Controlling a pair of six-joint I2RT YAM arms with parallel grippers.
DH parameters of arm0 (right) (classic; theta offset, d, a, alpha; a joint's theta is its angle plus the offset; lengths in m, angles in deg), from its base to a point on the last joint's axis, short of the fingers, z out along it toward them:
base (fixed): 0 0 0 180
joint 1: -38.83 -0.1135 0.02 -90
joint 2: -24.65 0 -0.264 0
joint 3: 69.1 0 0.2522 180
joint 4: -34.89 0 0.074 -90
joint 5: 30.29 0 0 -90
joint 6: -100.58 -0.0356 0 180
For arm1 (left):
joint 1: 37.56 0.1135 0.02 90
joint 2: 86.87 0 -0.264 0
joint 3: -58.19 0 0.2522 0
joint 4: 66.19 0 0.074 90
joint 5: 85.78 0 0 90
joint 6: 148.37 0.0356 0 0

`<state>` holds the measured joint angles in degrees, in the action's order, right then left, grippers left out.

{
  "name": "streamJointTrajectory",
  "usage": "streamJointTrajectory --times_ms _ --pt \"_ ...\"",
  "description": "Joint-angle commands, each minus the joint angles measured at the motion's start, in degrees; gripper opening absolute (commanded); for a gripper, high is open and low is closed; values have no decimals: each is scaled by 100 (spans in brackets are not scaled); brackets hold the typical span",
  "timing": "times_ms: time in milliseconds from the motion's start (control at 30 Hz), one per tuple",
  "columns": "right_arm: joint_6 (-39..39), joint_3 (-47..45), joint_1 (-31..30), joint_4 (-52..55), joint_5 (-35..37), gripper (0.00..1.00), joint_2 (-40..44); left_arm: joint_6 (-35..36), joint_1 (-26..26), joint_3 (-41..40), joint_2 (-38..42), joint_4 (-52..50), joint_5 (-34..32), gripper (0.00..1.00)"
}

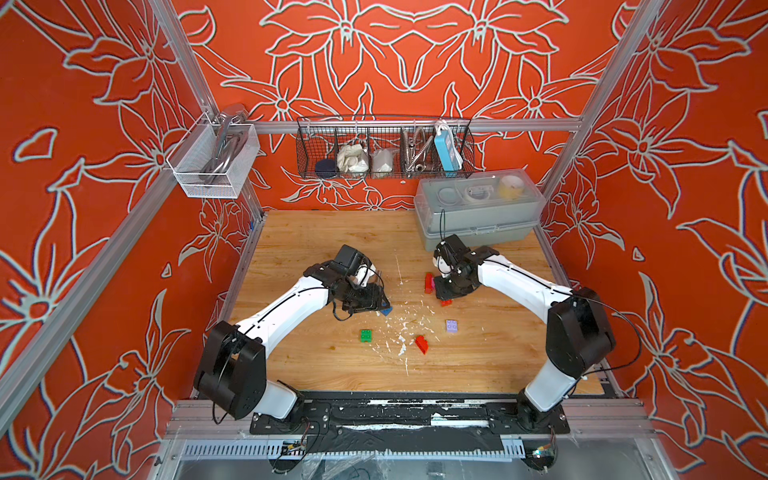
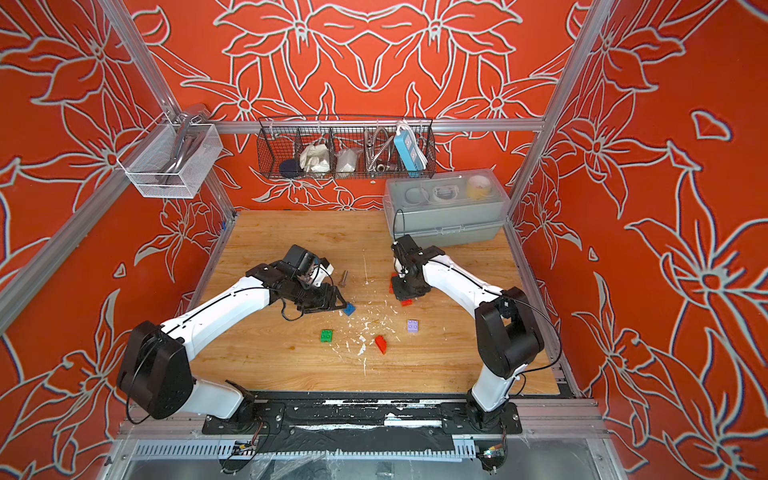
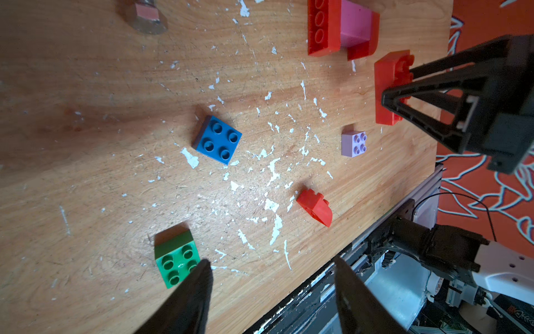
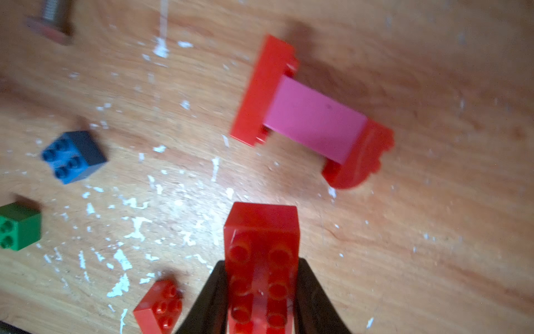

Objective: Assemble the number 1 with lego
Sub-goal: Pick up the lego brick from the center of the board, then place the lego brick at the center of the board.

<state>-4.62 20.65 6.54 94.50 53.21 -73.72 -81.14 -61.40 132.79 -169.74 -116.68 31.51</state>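
Note:
I should carry on carrying the long red brick (image 1: 445, 303) with my right gripper, since its studs face up and the flecked wood (image 1: 417, 316) beside the blue brick is open. I will let it go flat there.
My right gripper (image 4: 261, 261) is shut on a long red lego brick (image 4: 260, 225), studs toward the camera, just above the table; in a top view it shows as (image 1: 446, 302). Just beyond it lies an assembly of a pink brick between two red bricks (image 4: 312, 124) (image 1: 429, 282). Loose on the wood are a blue brick (image 3: 218, 140), a green brick (image 3: 176, 263), a lilac brick (image 3: 354, 143) and a small sloped red brick (image 3: 315, 206). My left gripper (image 3: 271, 260) hangs open and empty over the table, near the blue brick (image 2: 349, 308).
A grey bolt (image 2: 343, 277) lies behind the left gripper. A grey lidded toolbox (image 1: 478, 216) stands at the back right. A black wire basket (image 1: 384, 147) and a white mesh basket (image 1: 212, 162) hang on the frame. White paint flecks cover the table's middle.

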Motion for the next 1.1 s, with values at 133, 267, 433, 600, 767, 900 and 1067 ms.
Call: streamJointTrajectory --times_ms 133,267,433,600,767,900,1067 --pt "751 685 -581 398 -138 22 -873 80 116 -143 59 -16 163 66" --pt "768 879 -879 364 16 25 -1247 80 222 -184 82 0 176 65" --pt "775 1059 -1053 435 63 28 -1575 11 436 -196 121 52 230 65" --pt "759 1102 -1086 425 -34 34 -1711 58 516 -226 257 43 57 65" --pt "670 1070 -1091 391 -54 51 -1733 60 538 -222 236 42 59 65" --pt "560 895 -1110 322 17 56 -1484 54 586 -195 245 41 40 65" --pt "446 613 -1265 135 27 53 -991 48 634 -195 295 43 14 65"
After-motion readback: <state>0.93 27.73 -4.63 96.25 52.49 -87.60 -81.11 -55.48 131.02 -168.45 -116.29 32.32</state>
